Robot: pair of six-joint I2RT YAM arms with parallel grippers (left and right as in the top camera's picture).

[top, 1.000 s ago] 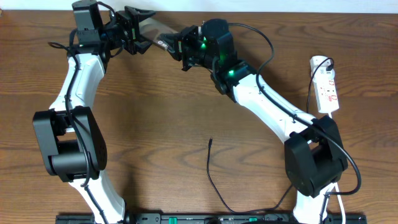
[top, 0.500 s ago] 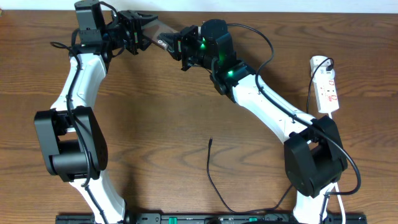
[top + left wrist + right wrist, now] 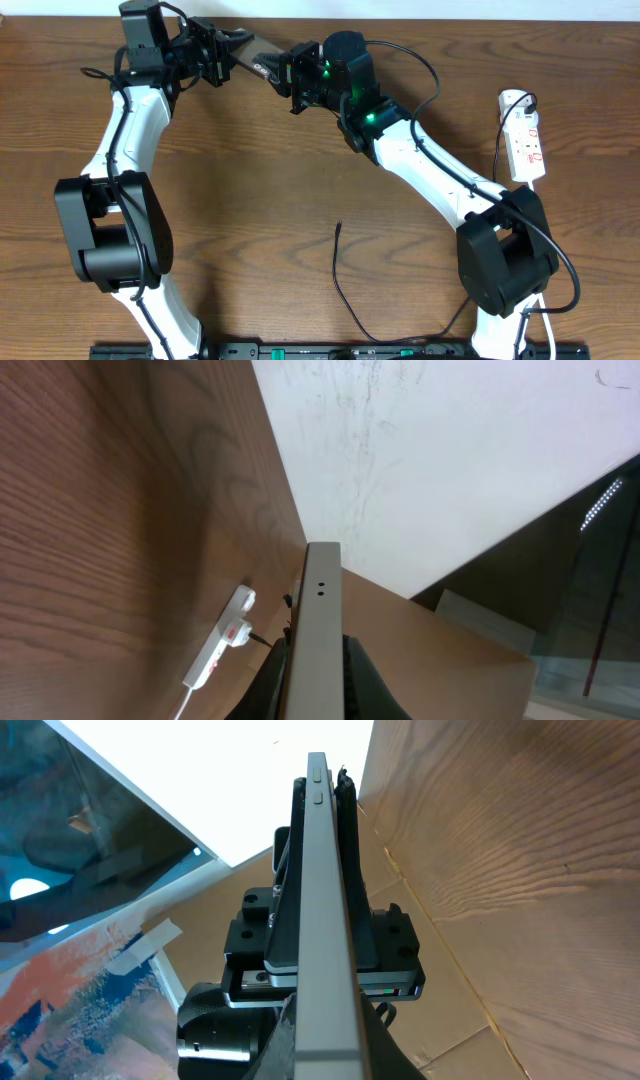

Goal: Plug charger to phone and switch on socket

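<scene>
The phone (image 3: 254, 58) is held tight by both my grippers and the charger's plug lies free. So next my right gripper lets go of the phone and takes the black cable (image 3: 338, 230) by its plug.
The phone (image 3: 254, 50) is held off the table at the back, between both arms. My left gripper (image 3: 232, 55) is shut on its left end and my right gripper (image 3: 281, 72) is shut on its right end. The left wrist view looks along the phone's silvery edge (image 3: 321, 622), with my left gripper (image 3: 319, 678) clamped on both faces. In the right wrist view the phone's edge (image 3: 326, 890) runs up from my right gripper (image 3: 326, 1055). The charger's black cable (image 3: 337, 285) lies near the front, its plug tip (image 3: 339, 227) free. The socket (image 3: 524, 140) lies at the right edge.
The socket (image 3: 218, 651) also shows in the left wrist view, with a dark plug in its end. A black cord (image 3: 503, 118) loops at the socket's far end. The left arm's black wrist body (image 3: 322, 952) sits close behind the phone. A white wall (image 3: 450, 450) backs the table.
My left gripper's jaws have closed onto the phone's left end; one second ago they stood open around it. The right gripper and phone have barely moved.
</scene>
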